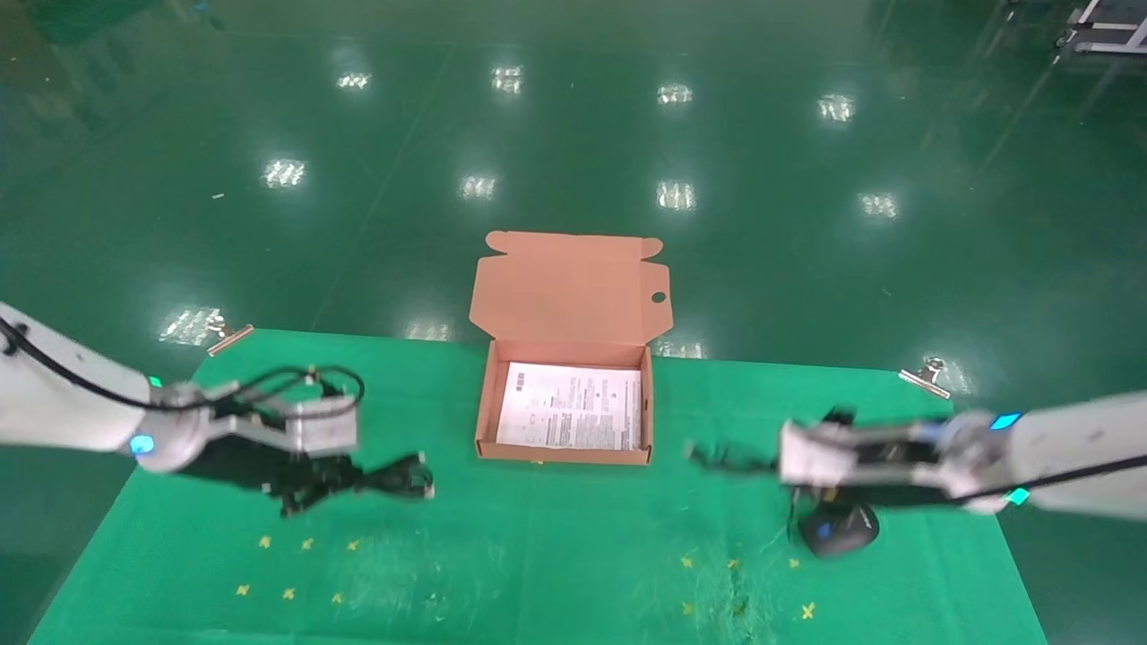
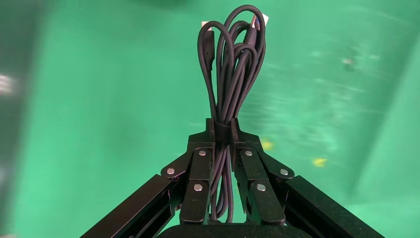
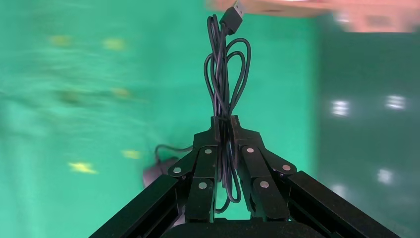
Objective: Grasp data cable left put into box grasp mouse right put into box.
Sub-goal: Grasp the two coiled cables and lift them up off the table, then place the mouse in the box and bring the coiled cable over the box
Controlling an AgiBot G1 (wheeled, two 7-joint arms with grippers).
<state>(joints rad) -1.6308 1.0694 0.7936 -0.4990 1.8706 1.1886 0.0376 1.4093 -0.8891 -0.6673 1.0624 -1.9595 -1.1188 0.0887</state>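
Observation:
The data cable and the mouse's cord are held in my grippers beside the box (image 1: pixel 570 407), so my left gripper should wait out of the way while my right gripper lowers the mouse first (image 1: pixel 841 530).
The box (image 1: pixel 485 403) stands open at the table's far middle, its lid flap up and a white printed sheet (image 1: pixel 570 406) inside. My left gripper (image 1: pixel 366 481) is left of the box, above the cloth, and shut on the data cable (image 1: pixel 408 477). In the left wrist view the left gripper (image 2: pixel 222 127) clamps the cable bundle (image 2: pixel 230 64) at its middle. My right gripper (image 1: pixel 760 463) is right of the box and shut on the mouse's bundled cord (image 1: pixel 717 457). The right wrist view shows the right gripper (image 3: pixel 225 124) on that cord (image 3: pixel 225 74). The mouse (image 1: pixel 839 528) is below the right arm; I cannot tell whether it touches the cloth.
A green cloth (image 1: pixel 538 555) covers the table, with small yellow marks (image 1: pixel 287 593) at front left and front right. Metal clips (image 1: pixel 923 374) hold the cloth's far corners. Shiny green floor lies beyond the far edge.

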